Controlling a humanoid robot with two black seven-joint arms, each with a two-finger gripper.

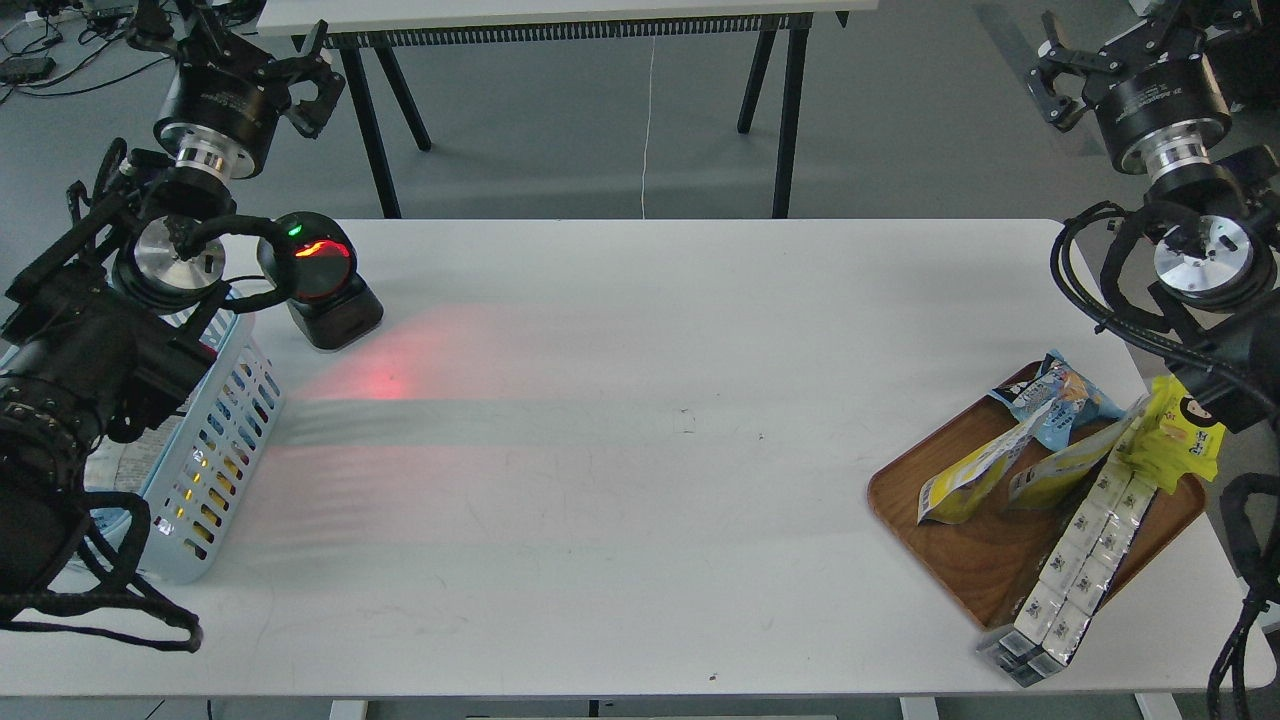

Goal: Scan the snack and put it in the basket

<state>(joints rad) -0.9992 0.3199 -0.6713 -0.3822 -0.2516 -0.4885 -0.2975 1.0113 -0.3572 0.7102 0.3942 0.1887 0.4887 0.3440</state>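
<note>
The white top of the nearer yellow pouch only just lies over the blue packet's edge, so the pouch will come away alone when I lift it.
Two yellow pouches with white tops lie tilted in the brown wooden tray at the right. The nearer snack lies at the tray's left side, and a second like it rests beside it. The light blue slotted basket stands at the table's left edge, partly hidden by my left arm; yellow shows through its slots. My left gripper is raised above the table's far left corner, open and empty. Beyond the far right corner my right gripper is also raised, open and empty. Both are far from the snacks.
A black scanner with a red glowing window stands next to the basket and casts red light on the white table. A blue packet, a bright yellow cartoon packet and a long strip of white packs also lie on the tray.
</note>
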